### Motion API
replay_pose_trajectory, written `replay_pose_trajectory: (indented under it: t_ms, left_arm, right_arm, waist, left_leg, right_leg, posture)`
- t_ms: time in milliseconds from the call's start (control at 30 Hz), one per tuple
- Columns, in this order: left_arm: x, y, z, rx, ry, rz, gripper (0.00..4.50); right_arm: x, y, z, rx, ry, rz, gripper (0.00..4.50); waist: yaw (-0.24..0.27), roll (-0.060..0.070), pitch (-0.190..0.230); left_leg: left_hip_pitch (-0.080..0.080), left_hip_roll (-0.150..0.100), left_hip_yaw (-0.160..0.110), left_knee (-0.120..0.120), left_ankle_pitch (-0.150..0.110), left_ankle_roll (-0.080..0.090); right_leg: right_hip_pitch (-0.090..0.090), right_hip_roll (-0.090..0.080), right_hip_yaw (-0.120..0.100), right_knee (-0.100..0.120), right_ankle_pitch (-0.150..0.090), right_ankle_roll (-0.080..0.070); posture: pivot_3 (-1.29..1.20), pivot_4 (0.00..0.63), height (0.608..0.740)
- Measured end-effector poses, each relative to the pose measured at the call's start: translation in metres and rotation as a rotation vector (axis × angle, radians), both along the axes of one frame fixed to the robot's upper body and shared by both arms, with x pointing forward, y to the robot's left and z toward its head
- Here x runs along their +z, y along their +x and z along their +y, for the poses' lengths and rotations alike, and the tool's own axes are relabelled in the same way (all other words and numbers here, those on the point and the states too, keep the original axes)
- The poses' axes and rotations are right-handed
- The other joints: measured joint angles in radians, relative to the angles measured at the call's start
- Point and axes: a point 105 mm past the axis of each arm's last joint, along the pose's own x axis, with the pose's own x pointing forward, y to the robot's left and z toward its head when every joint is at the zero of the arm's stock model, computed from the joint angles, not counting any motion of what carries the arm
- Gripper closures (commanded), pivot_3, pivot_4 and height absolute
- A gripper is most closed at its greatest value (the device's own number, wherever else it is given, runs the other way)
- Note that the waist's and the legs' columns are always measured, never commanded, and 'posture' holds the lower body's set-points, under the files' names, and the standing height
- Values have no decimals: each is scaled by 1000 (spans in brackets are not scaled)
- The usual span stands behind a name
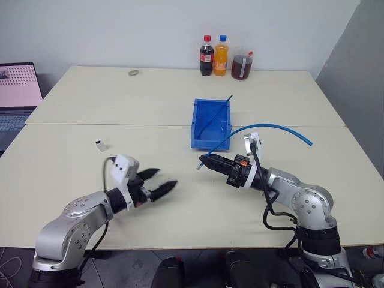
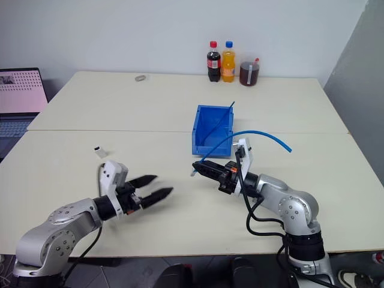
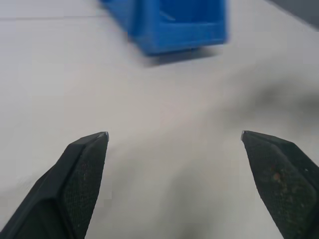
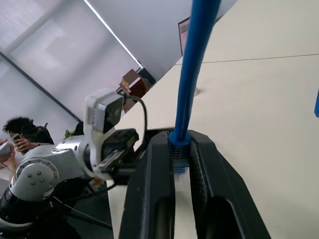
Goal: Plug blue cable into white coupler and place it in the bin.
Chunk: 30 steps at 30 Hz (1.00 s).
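Note:
The clear plug [image 1: 200, 167] sticks out beyond the robot's right gripper, so the white coupler [image 1: 101, 146], once plugged on, will come along when the robot carries the blue cable.
My right gripper [image 1: 203, 161] hovers over the table's front middle, shut on the blue cable [image 1: 264, 126] near one end. A small clear plug [image 1: 198, 167] pokes out past its fingertips. The cable arcs up and away to the right, its free end in the air. In the right wrist view the cable [image 4: 192, 74] rises from between the shut fingers. The white coupler [image 1: 101, 144] lies on the table at the left, apart from both grippers. Nearer me and to its right, my left gripper [image 1: 166, 177] stands open and empty. The blue bin [image 1: 195, 123] sits just beyond the right gripper.
A thin dark-blue strand [image 1: 217, 115] leans inside the bin. Two bottles [image 1: 206, 55] and a jar [image 1: 242, 65] stand at the table's far edge, with a small grey ring [image 1: 133, 72] to their left. A laptop [image 1: 18, 90] sits off the table's left side.

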Motion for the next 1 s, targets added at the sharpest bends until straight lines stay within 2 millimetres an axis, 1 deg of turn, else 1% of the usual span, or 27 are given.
replay_pose_trajectory:
  t_ms: [100, 133, 167, 200, 300, 467, 500, 600, 700, 867, 1000]
  left_arm:
    - [-11, 20, 36, 363, 87, -31, 0]
    - [-12, 21, 40, 396, 94, -31, 0]
    - [-13, 24, 52, 490, 123, -30, 0]
    - [-13, 25, 55, 519, 126, -28, 0]
    - [-2, 40, 77, 706, 150, -30, 0]
    - [9, 54, 109, 893, 159, -7, 0]
    - [10, 58, 114, 920, 146, 7, 0]
    - [7, 64, 120, 948, 128, 37, 0]
    - [3, 72, 123, 953, 115, 64, 0]
    - [6, 84, 126, 959, 110, 55, 0]
    - [5, 88, 129, 970, 110, 52, 0]
  right_arm:
    - [-3, 2, 0, -5, -14, -8, 4374]
    - [-3, 2, 0, -4, -15, -7, 4374]
    - [-5, 3, 0, -3, -17, 0, 4374]
    - [-6, 3, 0, -5, -16, 1, 4374]
    - [-7, 5, 0, -13, -18, 0, 4374]
    - [-8, 6, 0, -18, -28, -8, 4374]
    - [-7, 6, 0, -19, -27, -10, 4374]
    - [-6, 7, 1, -20, -22, -15, 4374]
    - [-6, 7, 1, -22, -20, -18, 4375]
    - [-6, 7, 1, -24, -20, -18, 4375]
    - [-6, 7, 1, -27, -21, -17, 4375]
  waist:
    - [1, -2, 1]
    - [1, -2, 1]
    - [1, -4, 1]
    - [1, -4, 1]
    - [4, -4, 1]
    - [5, -4, 1]
    - [5, -4, 1]
    - [5, -5, 1]
    - [8, -5, 1]
    - [10, -5, 1]
    - [9, -5, 1]
  left_leg:
    - [0, 0, 0, 0, 0, 0]
    - [0, 0, 0, 0, 0, 0]
    - [-1, 1, -1, 0, 0, 0]
    - [-1, 1, -1, 0, 0, 0]
    - [-1, 0, -1, 1, 0, 0]
    - [-1, -1, 0, 0, 0, 0]
    - [-1, -1, 0, 0, 0, 0]
    - [-1, -1, 0, 0, -1, -1]
    - [-1, -1, -1, 0, -1, -1]
    - [-1, -1, -1, 0, -1, -1]
    - [-1, 0, 0, 0, -1, -2]
  right_leg:
    - [0, 0, 0, 0, 0, 1]
    - [0, 0, 0, 0, 0, 1]
    - [0, 0, 0, 0, 0, 0]
    - [0, 0, -1, 0, 0, 0]
    - [0, 0, -1, 0, 1, 1]
    - [0, 1, -2, 0, 1, 1]
    - [0, 1, -3, 0, 1, 1]
    - [0, 1, -3, 0, 1, 0]
    - [0, 1, -3, 0, 3, -3]
    - [0, 1, -5, 0, 4, -3]
    - [0, 0, -5, 0, 4, -3]
  posture:
    - [0, 150, 740]
    - [0, 150, 740]
    - [0, 150, 740]
    - [0, 150, 740]
    - [0, 150, 740]
    - [0, 150, 740]
    - [0, 150, 740]
    - [0, 150, 740]
    - [0, 150, 740]
    - [0, 150, 740]
    - [0, 150, 740]
